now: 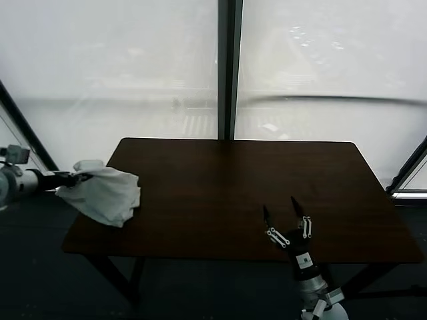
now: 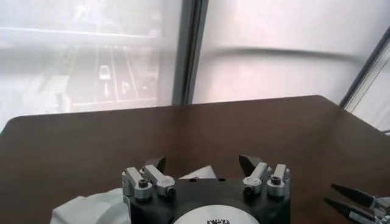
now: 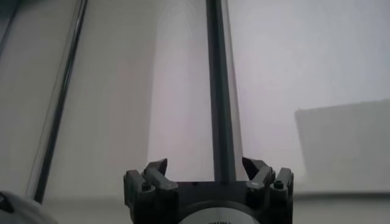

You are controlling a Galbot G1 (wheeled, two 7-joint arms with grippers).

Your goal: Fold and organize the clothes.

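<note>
Next, my left gripper moves it inward first, because the T-shirt hangs point(image 1: 80, 195) over the table's edge, before my right gripper grabs its inner end point(image 1: 135, 192) and pulls it to the middle of the table.
The pale grey-white T-shirt point(image 1: 103, 192) hangs bunched from my left gripper, above the left edge of the dark wooden table point(image 1: 227, 187); no print shows. My left gripper point(image 1: 79, 177) reaches in from the left and sits at the heap's upper left edge. In the left wrist view the grey-white shirt shows just under and between its jaws point(image 2: 203, 163). My right gripper point(image 1: 285, 212) is open and empty, pointing upward near the table's front edge, right of centre. In the right wrist view point(image 3: 206, 165) it faces the window.
Large frosted windows with a dark vertical frame point(image 1: 229, 67) stand behind the table. The table's bare dark top stretches from the shirt to the right edge. The right gripper's fingers also show in the left wrist view point(image 2: 356, 204).
</note>
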